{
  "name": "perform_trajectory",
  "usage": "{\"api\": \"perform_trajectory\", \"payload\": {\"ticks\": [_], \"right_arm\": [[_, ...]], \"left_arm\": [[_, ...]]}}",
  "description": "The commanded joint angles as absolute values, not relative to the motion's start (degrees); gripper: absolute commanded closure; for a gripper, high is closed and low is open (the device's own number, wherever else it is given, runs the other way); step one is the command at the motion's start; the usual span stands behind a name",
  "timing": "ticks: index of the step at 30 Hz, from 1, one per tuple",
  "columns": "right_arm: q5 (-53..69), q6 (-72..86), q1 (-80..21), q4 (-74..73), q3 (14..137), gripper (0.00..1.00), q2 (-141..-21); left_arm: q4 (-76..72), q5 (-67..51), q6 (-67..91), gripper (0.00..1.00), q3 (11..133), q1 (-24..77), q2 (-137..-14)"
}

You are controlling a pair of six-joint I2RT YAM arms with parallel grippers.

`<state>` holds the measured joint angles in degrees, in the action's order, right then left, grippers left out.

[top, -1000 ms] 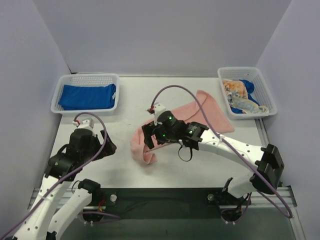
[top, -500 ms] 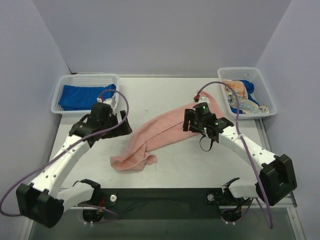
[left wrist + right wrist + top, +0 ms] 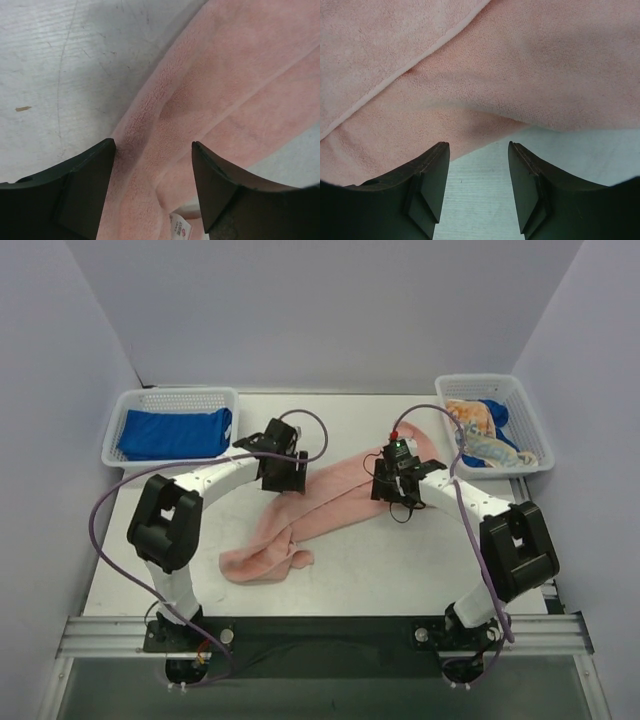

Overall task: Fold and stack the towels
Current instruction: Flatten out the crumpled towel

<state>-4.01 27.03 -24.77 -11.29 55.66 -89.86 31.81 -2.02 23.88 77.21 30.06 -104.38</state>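
I should first pull the pink towel straight lengthwise, because it lies slanted in a rumpled band (image 3: 335,495). My right gripper should then take a far corner of the towel before I fold it.
A salmon-pink towel (image 3: 330,495) lies in a long rumpled band across the table, bunched at its near-left end (image 3: 255,562). My left gripper (image 3: 285,475) hangs low over the band's upper left part. In the left wrist view its jaws (image 3: 153,145) stand open astride a fold of the pink towel (image 3: 210,80), beside a small label (image 3: 180,231). My right gripper (image 3: 396,483) is over the band's far right part, open. Bare table lies between its fingertips (image 3: 478,145), and the pink towel's edge (image 3: 470,75) lies just ahead. A blue towel (image 3: 172,433) lies in the left basket.
A white mesh basket (image 3: 170,398) stands at the back left. Another basket (image 3: 530,420) at the back right holds a white and orange towel (image 3: 478,430) and a blue one (image 3: 497,412). Grey walls close in the table on three sides.
The right gripper drew the pink towel out into a long band, then settled at its far right part with narrower jaws. The left arm swung from the near left out over the towel.
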Motion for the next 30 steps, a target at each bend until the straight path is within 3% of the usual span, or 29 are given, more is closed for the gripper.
{"api": "perform_trajectory", "payload": {"ticks": [1, 3, 8, 17, 21, 24, 25, 26, 28, 30], "right_arm": [[-3.0, 27.6, -24.5, -12.1, 58.8, 0.5, -93.1], [-2.4, 27.7, -24.7, -12.1, 59.3, 0.5, -94.7], [-2.5, 26.5, -26.6, -12.0, 61.7, 0.52, -99.9], [-1.9, 19.8, -36.1, -14.7, 68.2, 0.53, -107.1], [-0.4, 16.3, -41.6, -18.8, 70.2, 0.53, -107.4], [-0.4, 14.0, -43.5, -22.5, 70.4, 0.52, -103.5], [0.0, 13.7, -43.6, -23.0, 70.3, 0.52, -102.1], [1.0, 13.5, -43.5, -23.3, 70.0, 0.5, -100.6], [0.9, 12.7, -42.7, -24.4, 69.9, 0.45, -95.6], [0.8, 11.9, -41.7, -25.3, 70.4, 0.38, -91.1]], "left_arm": [[30.5, -0.7, 24.3, 0.29, 77.0, 31.4, -105.6], [30.1, -0.4, 25.1, 0.33, 74.5, 32.2, -105.2], [28.7, -1.9, 31.7, 0.69, 59.4, 32.5, -99.8], [27.9, -13.9, 42.9, 0.72, 31.2, 33.5, -74.6], [33.2, -16.3, 46.5, 0.66, 26.6, 34.6, -62.1], [37.3, -17.2, 47.0, 0.45, 28.5, 34.8, -54.8], [38.0, -17.4, 47.2, 0.29, 29.4, 34.9, -52.1], [39.1, -16.5, 47.5, 0.22, 30.5, 34.8, -51.2], [39.8, -13.6, 48.3, 0.1, 35.0, 34.5, -49.8], [39.6, -7.8, 47.9, 0.06, 38.9, 34.4, -50.9]]}}
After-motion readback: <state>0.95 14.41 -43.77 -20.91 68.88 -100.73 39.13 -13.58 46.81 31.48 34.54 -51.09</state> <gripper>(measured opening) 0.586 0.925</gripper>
